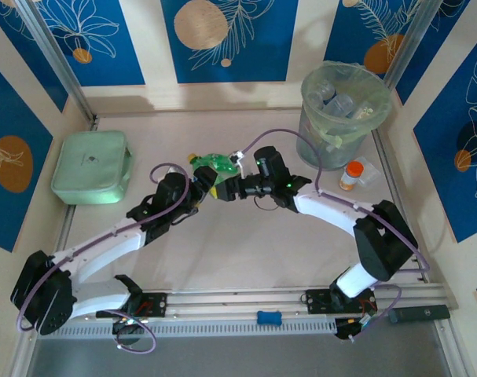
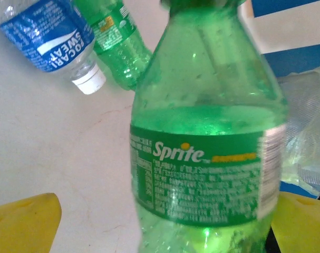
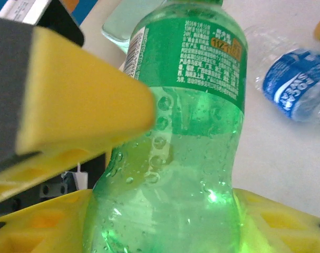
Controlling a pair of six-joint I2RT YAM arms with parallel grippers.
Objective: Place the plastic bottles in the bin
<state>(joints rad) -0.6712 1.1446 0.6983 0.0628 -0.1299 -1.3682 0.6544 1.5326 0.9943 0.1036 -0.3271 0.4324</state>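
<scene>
The green Sprite bottle (image 2: 207, 174) is held by my right gripper, and my left gripper is open around it. I should next carry the bottle to the bin (image 1: 340, 118) with my right gripper, while my left gripper stays near where it is.
A green Sprite bottle (image 2: 207, 158) stands between both grippers at mid-table. My right gripper (image 3: 165, 221) is shut on its lower body (image 3: 170, 200), a yellow finger (image 3: 38, 221) pressed to each side. My left gripper (image 2: 162, 226) is open around the same bottle, its yellow fingertips (image 2: 22, 221) standing off it. Behind lie another green bottle (image 2: 117, 42) and a clear bottle with a blue label (image 2: 49, 31), the latter also in the right wrist view (image 3: 297, 84). The bin (image 1: 344, 102), a grey bucket lined with a pale green bag, stands at the back right holding several clear bottles.
A flat mint-green box (image 1: 91, 166) sits at the left. A white bottle with an orange cap (image 1: 350, 174) stands just in front of the bin. The two arms meet at mid-table, left gripper (image 1: 207, 187) facing right gripper (image 1: 229, 187).
</scene>
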